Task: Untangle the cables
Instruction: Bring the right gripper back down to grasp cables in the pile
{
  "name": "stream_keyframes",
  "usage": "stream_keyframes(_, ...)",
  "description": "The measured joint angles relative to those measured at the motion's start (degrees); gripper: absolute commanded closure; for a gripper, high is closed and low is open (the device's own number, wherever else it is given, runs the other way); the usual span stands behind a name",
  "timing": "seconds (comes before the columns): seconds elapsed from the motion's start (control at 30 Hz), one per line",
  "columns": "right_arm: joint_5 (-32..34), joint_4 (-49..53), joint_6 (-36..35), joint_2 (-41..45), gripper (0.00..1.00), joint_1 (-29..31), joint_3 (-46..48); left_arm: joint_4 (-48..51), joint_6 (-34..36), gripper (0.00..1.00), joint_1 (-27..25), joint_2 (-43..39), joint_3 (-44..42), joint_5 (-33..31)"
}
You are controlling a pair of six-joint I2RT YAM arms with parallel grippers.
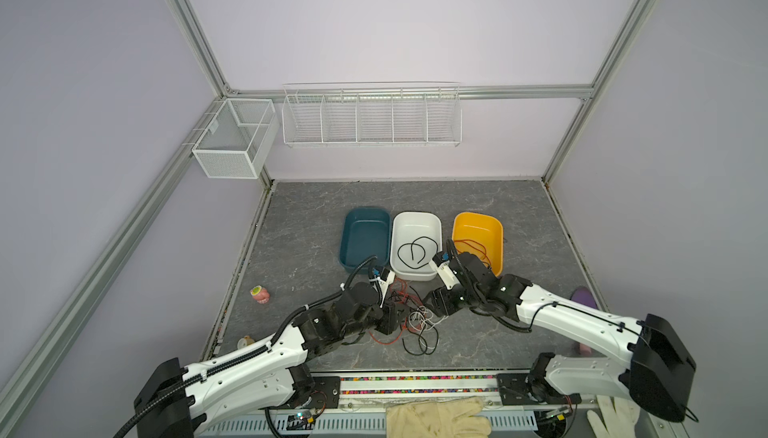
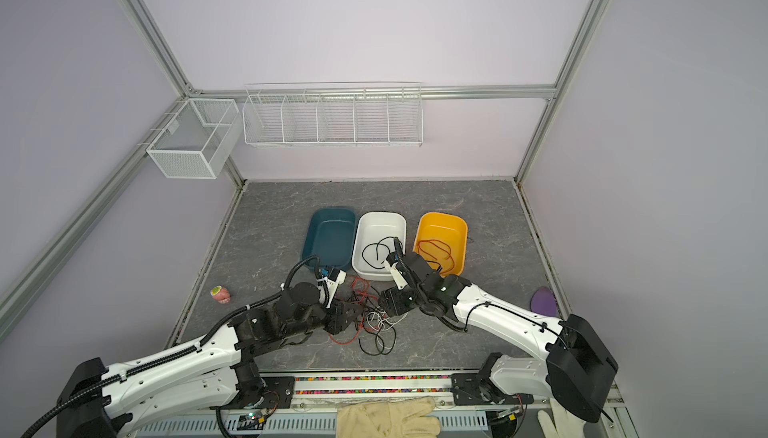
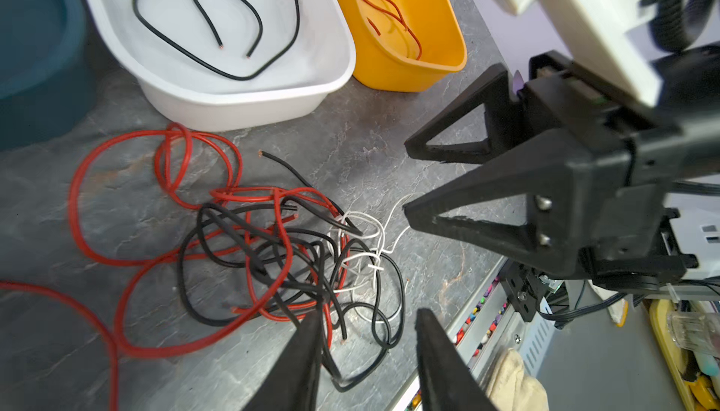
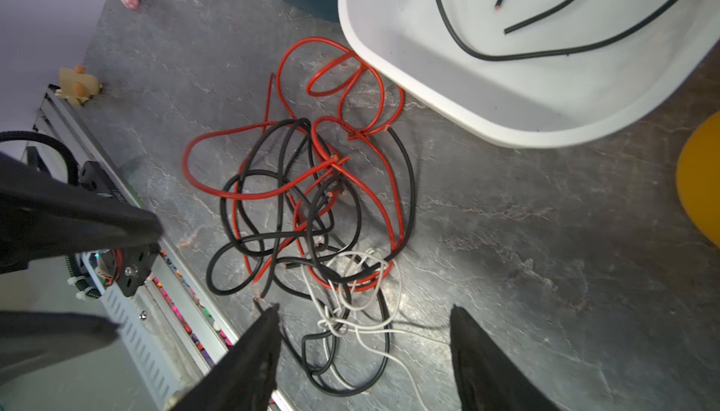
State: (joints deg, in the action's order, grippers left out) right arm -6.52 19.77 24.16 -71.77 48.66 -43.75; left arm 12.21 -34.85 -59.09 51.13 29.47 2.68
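Observation:
My right gripper is within reach of the black cable's bend, which lies over the white strands of cable [image 4: 378,265], so it should pinch that bend [image 4: 347,279] and raise it.
The cables [image 3: 272,233] lie in one tangle of red, black and white strands on the grey table, just in front of the white bin; the tangle [image 1: 417,319] shows in both top views [image 2: 374,319]. My left gripper [image 3: 369,313] hangs open over the tangle's left edge, with no cable touching its fingers. My right gripper [image 4: 365,307] is open wider, straddling the white knot [image 4: 339,319] without touching it. A loose black cable [image 1: 415,251] lies in the white bin and a red one [image 1: 473,249] in the yellow bin.
Teal bin [image 1: 363,240], white bin [image 1: 415,218] and yellow bin [image 1: 478,220] stand in a row behind the tangle. A pink toy [image 1: 259,294] and a small yellow toy [image 1: 245,342] sit at the left, a purple object [image 1: 584,297] at the right. Gloves [image 1: 436,417] lie on the front rail.

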Motion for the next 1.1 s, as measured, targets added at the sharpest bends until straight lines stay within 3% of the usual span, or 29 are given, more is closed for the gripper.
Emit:
stream_keyframes(0.17,0.5,-2.4,0.3,-2.2,0.39,1.1,0.0,1.9,0.0,0.55,0.0,-4.9,-0.1,-2.8)
stream_keyframes(0.47,1.3,-4.8,-0.2,-7.0,0.44,4.1,-0.1,2.7,-1.6,0.54,0.0,-5.8,-4.3,-3.8)
stream_keyframes(0.87,5.2,-5.7,-0.2,-12.7,0.65,4.7,-2.2,-1.7,-4.8,0.54,0.0,-5.1,-9.1,-2.8)
stream_keyframes(1.03,5.6,-6.4,-0.2,-14.9,0.66,4.9,-3.2,-4.6,-5.9,0.54,0.0,-3.6,-10.2,-2.1)
stream_keyframes(1.1,5.7,-6.6,-0.3,-15.6,0.72,5.0,-3.2,-5.9,-6.3,0.54,0.0,-2.8,-10.3,-1.7)
